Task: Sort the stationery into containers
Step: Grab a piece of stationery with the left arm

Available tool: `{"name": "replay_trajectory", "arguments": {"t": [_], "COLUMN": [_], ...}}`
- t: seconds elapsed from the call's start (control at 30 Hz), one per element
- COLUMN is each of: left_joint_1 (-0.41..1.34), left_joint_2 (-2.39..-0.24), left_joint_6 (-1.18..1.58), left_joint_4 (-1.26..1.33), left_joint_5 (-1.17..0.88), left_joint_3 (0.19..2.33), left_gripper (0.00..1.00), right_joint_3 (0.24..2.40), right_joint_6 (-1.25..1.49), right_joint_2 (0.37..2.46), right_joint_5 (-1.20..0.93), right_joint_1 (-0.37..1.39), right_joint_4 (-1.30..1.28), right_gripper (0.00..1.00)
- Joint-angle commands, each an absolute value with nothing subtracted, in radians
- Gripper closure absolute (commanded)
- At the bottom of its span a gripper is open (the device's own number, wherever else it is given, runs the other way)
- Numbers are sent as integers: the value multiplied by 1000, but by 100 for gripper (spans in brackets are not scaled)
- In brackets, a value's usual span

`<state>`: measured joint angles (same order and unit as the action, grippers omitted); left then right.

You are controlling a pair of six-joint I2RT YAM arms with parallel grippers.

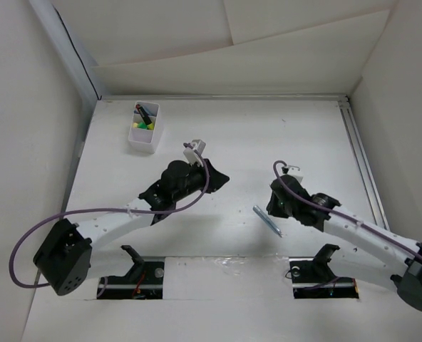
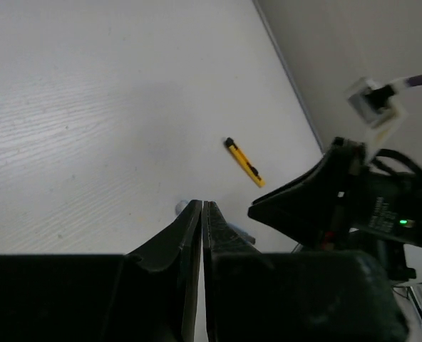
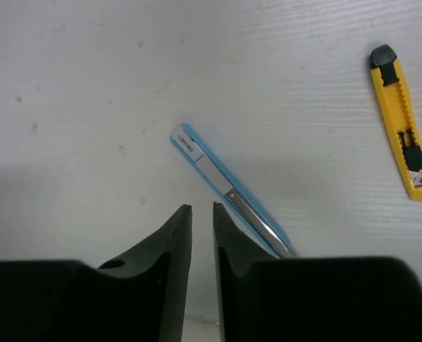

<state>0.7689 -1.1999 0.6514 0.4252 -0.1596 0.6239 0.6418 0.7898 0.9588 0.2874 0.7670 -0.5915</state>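
Observation:
Next, I move the light blue slide cutter (image 1: 269,221) to the table's middle (image 1: 219,196) with my right gripper so my left gripper can take it, because the cutter lies far from the white box.
A light blue slide cutter (image 1: 268,221) lies on the table just in front of my right gripper (image 1: 271,207). In the right wrist view it (image 3: 229,194) lies slanted, just beyond and right of the gripper (image 3: 202,208), whose jaws stand a narrow gap apart and hold nothing. A yellow cutter (image 3: 402,122) lies at the right; the left wrist view shows it too (image 2: 243,162). My left gripper (image 1: 220,178) is shut and empty (image 2: 202,204) above the table's middle. The white box (image 1: 144,145) at the far left holds a black, a yellow and a green piece.
White walls close in the table on the left, back and right. A metal rail (image 1: 361,164) runs along the right edge. My right arm (image 2: 339,206) shows close on the right in the left wrist view.

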Motion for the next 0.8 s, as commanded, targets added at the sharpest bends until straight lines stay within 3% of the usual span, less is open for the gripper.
{"name": "replay_trajectory", "arguments": {"t": [0.0, 0.07, 0.13, 0.17, 0.27, 0.3, 0.37, 0.4, 0.43, 0.5, 0.7, 0.73, 0.77], "left_joint_1": [769, 752, 730, 721, 721, 721, 721, 721, 721, 721, 721, 721, 721], "left_joint_2": [-1157, -1166, -1187, -1187, -1187, -1187, -1187, -1187, -1187, -1175, -1075, -1057, -1048], "left_joint_6": [653, 666, 666, 666, 657, 657, 657, 657, 657, 669, 647, 638, 638], "left_joint_4": [554, 589, 589, 589, 589, 589, 598, 616, 617, 618, 422, 384, 329], "left_joint_5": [-222, -271, -363, -377, -396, -396, -405, -405, -405, -378, -197, -169, -144], "left_joint_3": [594, 584, 600, 600, 600, 600, 591, 577, 577, 568, 610, 639, 640], "left_gripper": [98, 100, 100, 100, 99, 94, 79, 77, 79, 100, 100, 100, 100], "right_joint_3": [667, 667, 667, 667, 667, 667, 658, 667, 667, 678, 698, 698, 698], "right_joint_6": [808, 818, 818, 827, 839, 839, 839, 839, 839, 839, 815, 801, 783], "right_joint_2": [1060, 1132, 1156, 1166, 1177, 1177, 1193, 1219, 1232, 1241, 1322, 1341, 1380], "right_joint_5": [305, 296, 272, 272, 282, 282, 273, 273, 273, 273, 181, 164, 147], "right_joint_1": [773, 773, 787, 787, 787, 787, 787, 787, 787, 796, 796, 796, 796], "right_joint_4": [-609, -609, -600, -600, -621, -621, -597, -597, -597, -597, -509, -487, -457], "right_gripper": [79, 94, 86, 63, 31, 19, 17, 17, 17, 17, 22, 27, 44]}}
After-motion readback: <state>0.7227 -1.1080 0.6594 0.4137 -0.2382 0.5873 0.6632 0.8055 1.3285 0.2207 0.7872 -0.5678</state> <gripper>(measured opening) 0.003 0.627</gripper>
